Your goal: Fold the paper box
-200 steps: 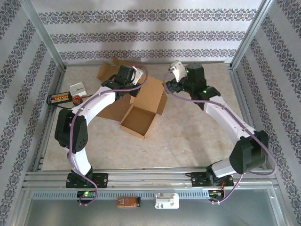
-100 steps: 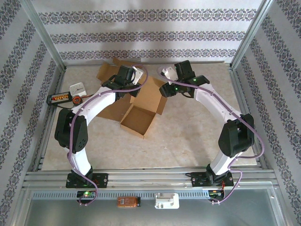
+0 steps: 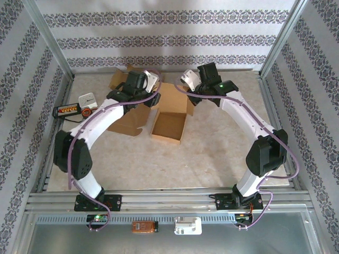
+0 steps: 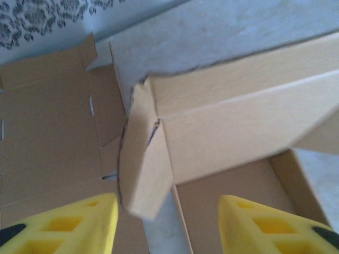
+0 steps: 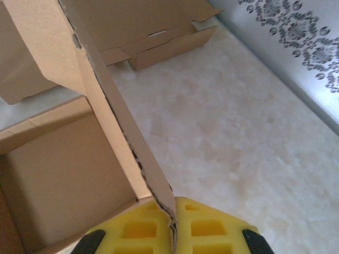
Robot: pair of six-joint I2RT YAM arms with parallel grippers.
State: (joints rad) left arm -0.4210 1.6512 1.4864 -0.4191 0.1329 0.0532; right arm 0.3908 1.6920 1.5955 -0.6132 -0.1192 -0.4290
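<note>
I see the lid's corner flap (image 4: 145, 166) slanting out past the box's side. My left gripper should therefore go around behind the lid (image 4: 140, 78) and bend the flap inward before closing.
The brown paper box (image 3: 168, 127) lies open in the middle of the table, its lid panel (image 3: 175, 96) standing up at the back. My right gripper (image 3: 190, 101) is at the lid's right edge. In the right wrist view, the right gripper (image 5: 173, 227) is shut on that thin cardboard edge (image 5: 124, 132), with the box's hollow (image 5: 63, 174) to its left. My left gripper (image 3: 152, 99) hovers at the lid's left corner. Seen from the left wrist, the left gripper (image 4: 167, 227) is open, and a loose corner flap (image 4: 145, 169) hangs between the fingers without being pinched.
Flat cardboard blanks lie left of the box (image 3: 127, 120) and at the back left (image 3: 117, 79), one also in the right wrist view (image 5: 153, 26). A white device (image 3: 87, 99) and an orange-black tool (image 3: 69, 110) sit by the left rail. The back wall stands close behind both grippers.
The right gripper has closed on the lid's right edge. The left gripper has opened and let go. The box has swung round and shifted right and back.
</note>
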